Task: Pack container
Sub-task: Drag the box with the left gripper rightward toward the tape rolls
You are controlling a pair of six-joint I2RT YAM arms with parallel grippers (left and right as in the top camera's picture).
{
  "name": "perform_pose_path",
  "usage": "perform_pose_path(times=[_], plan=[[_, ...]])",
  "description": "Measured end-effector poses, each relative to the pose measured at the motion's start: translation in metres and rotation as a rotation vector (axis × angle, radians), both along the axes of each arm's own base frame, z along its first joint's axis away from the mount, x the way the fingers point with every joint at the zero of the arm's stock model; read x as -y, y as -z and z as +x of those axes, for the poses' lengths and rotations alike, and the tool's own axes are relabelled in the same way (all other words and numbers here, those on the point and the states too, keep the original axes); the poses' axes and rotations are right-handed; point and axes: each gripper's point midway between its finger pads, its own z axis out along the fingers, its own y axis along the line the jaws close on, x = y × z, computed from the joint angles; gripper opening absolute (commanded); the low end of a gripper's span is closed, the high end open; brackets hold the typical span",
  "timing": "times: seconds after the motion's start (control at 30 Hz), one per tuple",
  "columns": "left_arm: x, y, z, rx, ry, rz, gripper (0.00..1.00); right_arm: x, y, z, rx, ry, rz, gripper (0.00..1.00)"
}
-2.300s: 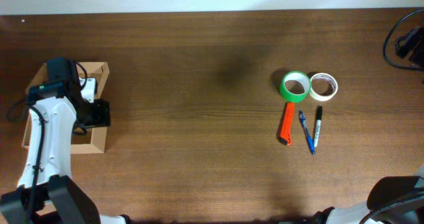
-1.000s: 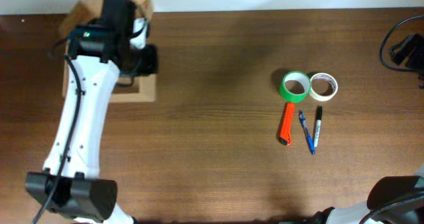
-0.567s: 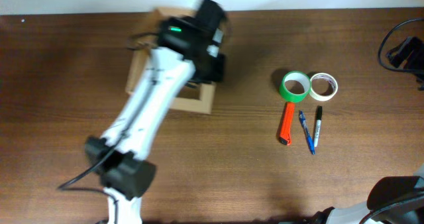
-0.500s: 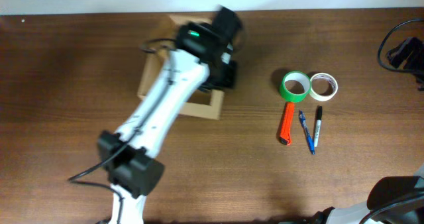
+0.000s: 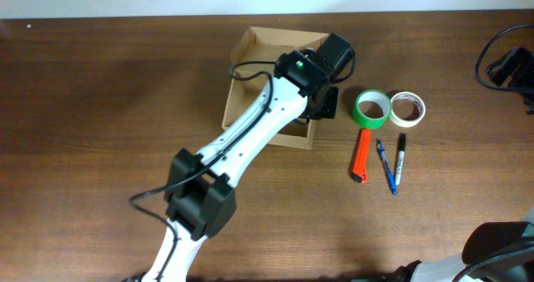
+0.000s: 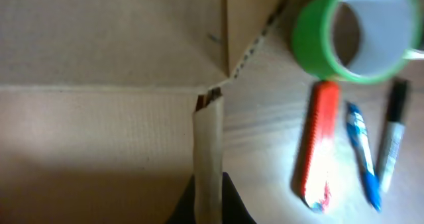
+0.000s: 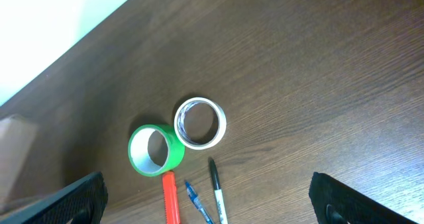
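Note:
The table (image 5: pixel 288 159) in front of the box is free, so the robot's left gripper should now pull the box's side (image 5: pixel 312 133) closer until the box sits there, and then let go.
The container (image 5: pixel 250 57), an open brown cardboard box, sits at the back middle of the table, just left of the tape rolls. My left gripper (image 5: pixel 322 105) is shut on its right wall. In the left wrist view that thin cardboard wall (image 6: pixel 209 144) stands pinched between the dark fingers of the left gripper (image 6: pixel 209 207), with the box inside (image 6: pixel 99 131) to the left. My right gripper (image 7: pixel 209 197) hangs open high above the table with nothing between its fingers.
Right of the box lie a green tape roll (image 5: pixel 372 108), a white tape roll (image 5: pixel 408 108), an orange cutter (image 5: pixel 361 155), a blue pen (image 5: pixel 385 167) and a black marker (image 5: pixel 400 158). Black cables (image 5: pixel 509 57) sit at the far right edge.
My left arm has carried the box through the air from the table's left edge, along the back, to just beside the green tape roll. The right gripper has moved slightly, and the loose items have not moved.

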Motion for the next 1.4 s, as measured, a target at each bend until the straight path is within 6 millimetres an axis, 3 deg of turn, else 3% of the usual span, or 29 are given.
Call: perform_pose_path(times=[0.23, 0.47, 0.6, 0.83, 0.9, 1.0, 1.13, 1.3, 1.4], plan=[[-0.002, 0.044, 0.007, -0.038, -0.042, 0.062, 0.02, -0.001, 0.001, -0.001, -0.004, -0.001, 0.004, 0.99], [-0.007, 0.046, 0.011, -0.017, -0.058, 0.091, 0.02, -0.004, 0.001, -0.002, -0.005, -0.007, 0.017, 0.99], [-0.008, 0.046, 0.012, -0.009, -0.06, 0.099, 0.15, -0.004, 0.001, -0.001, -0.004, -0.007, 0.019, 0.99], [-0.011, 0.045, 0.015, 0.002, -0.073, 0.11, 0.19, -0.004, 0.001, -0.001, -0.004, -0.008, 0.019, 0.99], [-0.011, 0.045, 0.015, 0.004, -0.074, 0.112, 0.36, -0.004, 0.001, -0.001, -0.004, -0.008, 0.019, 0.99], [-0.013, 0.044, 0.014, 0.002, -0.065, 0.125, 0.46, -0.004, 0.001, -0.001, -0.004, -0.008, 0.019, 0.99], [-0.019, 0.02, 0.017, 0.033, -0.057, 0.15, 0.51, -0.004, 0.001, -0.001, -0.004, -0.008, 0.019, 0.99], [-0.018, -0.044, 0.037, 0.184, -0.06, 0.123, 0.53, -0.002, -0.002, 0.002, 0.013, -0.009, 0.007, 0.99], [-0.028, -0.073, 0.041, 0.253, -0.064, 0.152, 0.52, -0.001, -0.002, 0.002, 0.015, -0.008, 0.007, 0.99]])
